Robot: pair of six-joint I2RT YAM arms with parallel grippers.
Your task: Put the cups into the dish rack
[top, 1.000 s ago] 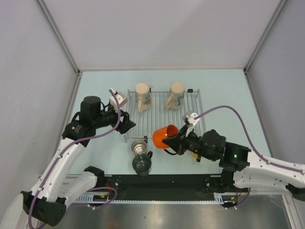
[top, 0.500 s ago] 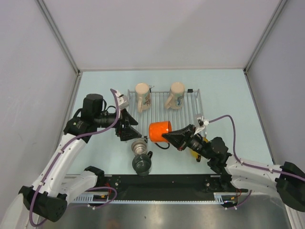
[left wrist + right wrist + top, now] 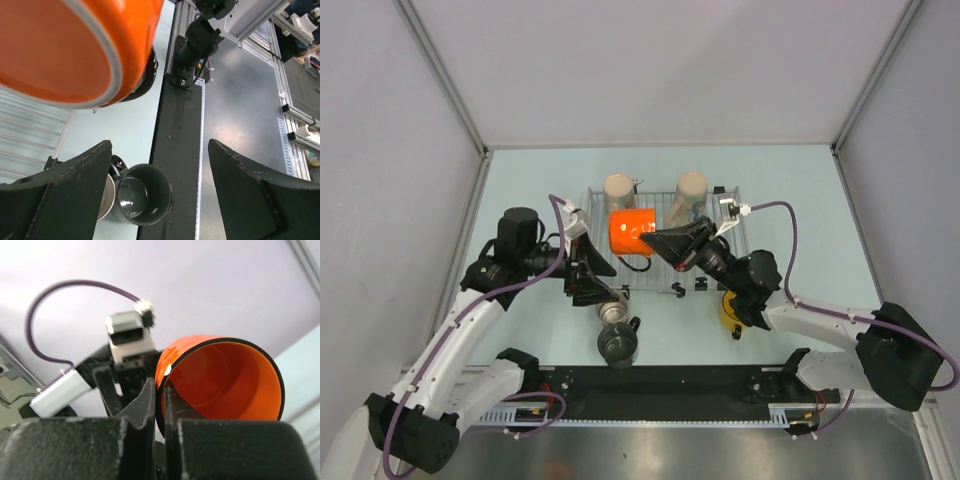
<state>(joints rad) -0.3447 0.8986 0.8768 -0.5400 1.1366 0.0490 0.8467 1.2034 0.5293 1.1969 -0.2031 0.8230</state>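
The orange cup's rim [image 3: 654, 219], pinched by my right gripper, must face down on the dish rack, so my left gripper should take the orange cup's handle [image 3: 638, 267].
An orange cup [image 3: 632, 232] hangs tilted over the wire dish rack [image 3: 737, 222], and my right gripper [image 3: 657, 240] is shut on its rim. The right wrist view shows the fingers [image 3: 150, 400] pinching the wall of the orange cup [image 3: 225, 380], one inside and one outside. Two cream cups [image 3: 618, 187] [image 3: 691, 187] stand at the rack's far side. In front of the rack sit a steel cup [image 3: 611, 311] and a dark grey-green cup [image 3: 617, 345]. A yellow cup [image 3: 729, 311] shows partly under the right arm. My left gripper [image 3: 599, 279] is open and empty at the rack's near left corner, above the dark cup [image 3: 145, 195].
The black rail [image 3: 660, 385] with both arm bases runs along the near table edge, close to the dark cup. Grey walls enclose the table on the left, right and back. The left arm's wrist camera [image 3: 127, 335] is close behind the orange cup in the right wrist view.
My right gripper has carried the orange cup from the rack's near edge back and leftward over the rack. The left gripper has swung down toward the steel cup, still open.
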